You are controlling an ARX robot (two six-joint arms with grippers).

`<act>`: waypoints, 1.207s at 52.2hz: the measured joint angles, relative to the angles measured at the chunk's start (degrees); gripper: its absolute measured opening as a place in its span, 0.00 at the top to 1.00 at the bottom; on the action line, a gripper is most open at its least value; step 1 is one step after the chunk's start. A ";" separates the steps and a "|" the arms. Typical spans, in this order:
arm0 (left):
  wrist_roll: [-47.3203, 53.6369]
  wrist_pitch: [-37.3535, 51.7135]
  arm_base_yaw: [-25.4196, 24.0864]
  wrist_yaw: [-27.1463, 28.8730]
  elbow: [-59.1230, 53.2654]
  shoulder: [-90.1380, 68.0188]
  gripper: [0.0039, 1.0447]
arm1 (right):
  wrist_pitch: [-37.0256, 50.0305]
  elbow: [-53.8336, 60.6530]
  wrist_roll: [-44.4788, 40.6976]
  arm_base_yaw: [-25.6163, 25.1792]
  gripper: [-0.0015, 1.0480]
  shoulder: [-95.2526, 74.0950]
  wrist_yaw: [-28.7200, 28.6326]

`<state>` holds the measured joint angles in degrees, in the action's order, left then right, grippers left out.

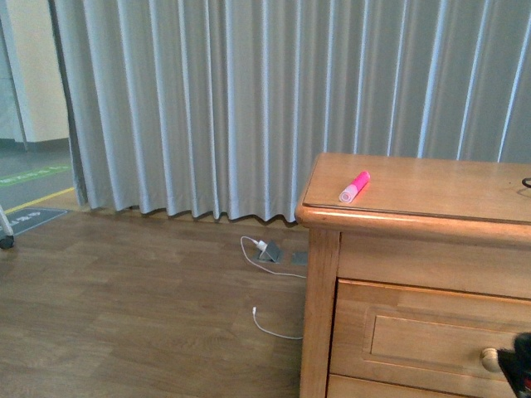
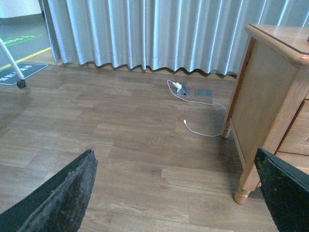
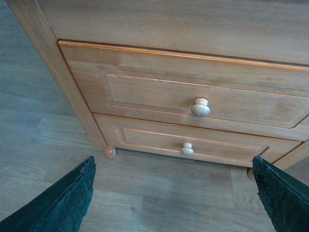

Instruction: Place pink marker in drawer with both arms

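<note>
I expect the upper drawer (image 3: 159,92) to slide straight out by itself when I pull its knob, because a seam (image 3: 193,126) separates it from the lower drawer.
The pink marker (image 1: 354,186) lies on the top of the wooden cabinet (image 1: 415,191), near its front left corner. The upper drawer (image 3: 183,96) is shut, with a round pale knob (image 3: 200,107); the knob also shows in the front view (image 1: 491,359). My right gripper (image 3: 174,193) is open and empty, hanging in front of the drawers above the floor; a black part of it shows in the front view (image 1: 521,369) beside the knob. My left gripper (image 2: 176,193) is open and empty over the floor, left of the cabinet's side (image 2: 263,92).
A lower drawer (image 3: 193,145) with its own knob (image 3: 187,149) is shut too. A white cable (image 1: 270,286) and a charger (image 1: 267,249) lie on the wooden floor by the grey curtain (image 1: 249,99). A cabinet foot (image 2: 242,193) stands near my left gripper.
</note>
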<state>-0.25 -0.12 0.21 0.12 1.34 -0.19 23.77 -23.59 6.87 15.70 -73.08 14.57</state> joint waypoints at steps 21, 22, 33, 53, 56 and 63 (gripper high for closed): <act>0.00 0.00 0.00 0.00 0.00 0.00 0.06 | 9.62 -14.49 -0.02 -2.64 0.08 -27.76 1.40; 0.00 0.00 0.00 -0.02 0.00 0.00 0.06 | 10.10 -15.41 0.04 -3.04 0.08 -29.14 1.36; 0.00 0.00 0.00 0.00 0.00 0.00 0.06 | 12.20 -21.94 0.02 -5.62 0.08 -37.90 0.31; 0.00 0.00 0.00 0.00 0.00 0.00 0.06 | 12.72 -26.34 -0.52 -8.20 0.08 -44.30 0.74; 0.00 0.00 0.00 -0.02 0.00 0.00 0.06 | 12.72 -26.51 -0.63 -8.33 0.08 -44.70 0.74; 0.00 0.00 0.00 0.00 0.00 0.00 0.06 | 12.41 -26.95 -0.68 -8.68 0.08 -45.38 0.70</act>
<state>-0.25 -0.12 0.21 0.12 1.34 -0.19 36.18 -50.54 6.20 7.03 -118.45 15.27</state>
